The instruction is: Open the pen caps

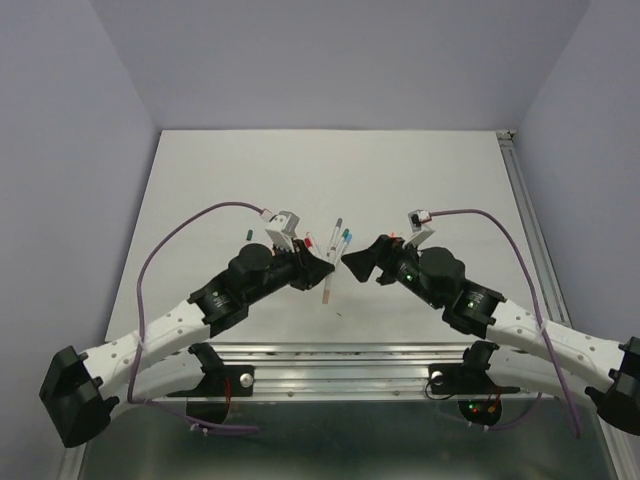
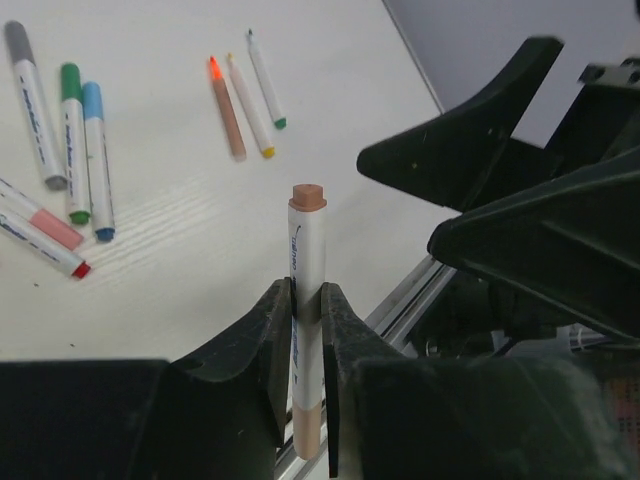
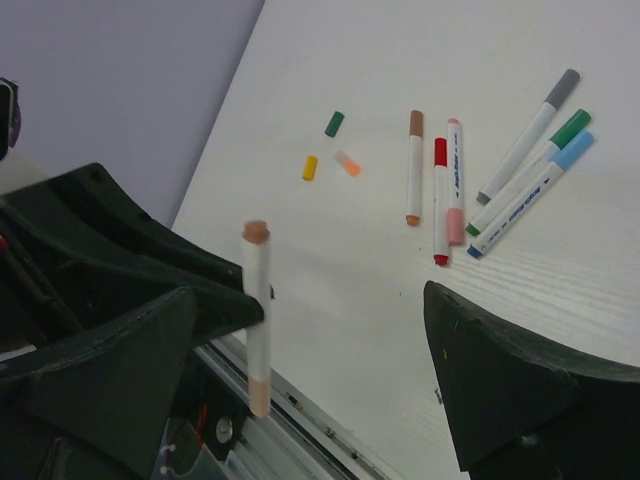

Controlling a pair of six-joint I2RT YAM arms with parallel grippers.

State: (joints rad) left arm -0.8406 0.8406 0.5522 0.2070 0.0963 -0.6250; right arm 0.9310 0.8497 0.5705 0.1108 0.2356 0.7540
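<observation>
With my left gripper on the pen's body (image 2: 307, 345), outward of its peach cap (image 2: 307, 432), my right gripper should take the body before my left gripper moves back toward my base to the cap.
My left gripper (image 2: 307, 292) is shut on a white-barrelled pen (image 2: 308, 255) with peach ends, holding it roughly level above the table; its peach cap (image 2: 307, 196) points back toward my base. The same pen shows in the right wrist view (image 3: 257, 310). My right gripper (image 3: 330, 360) is open, its jaws spread wide, still short of that pen; it also shows in the left wrist view (image 2: 450, 195). In the top view both grippers, left (image 1: 325, 268) and right (image 1: 355, 262), meet at mid-table. Several capped pens (image 3: 520, 170) lie beyond.
Three loose caps lie on the table: green (image 3: 334, 123), yellow (image 3: 310, 167), orange (image 3: 347, 163). Three uncapped pens (image 2: 250, 100) lie together. Grey, green, blue, pink and red pens (image 2: 72, 150) lie in a group. The metal rail (image 3: 330, 440) runs along the table's front edge.
</observation>
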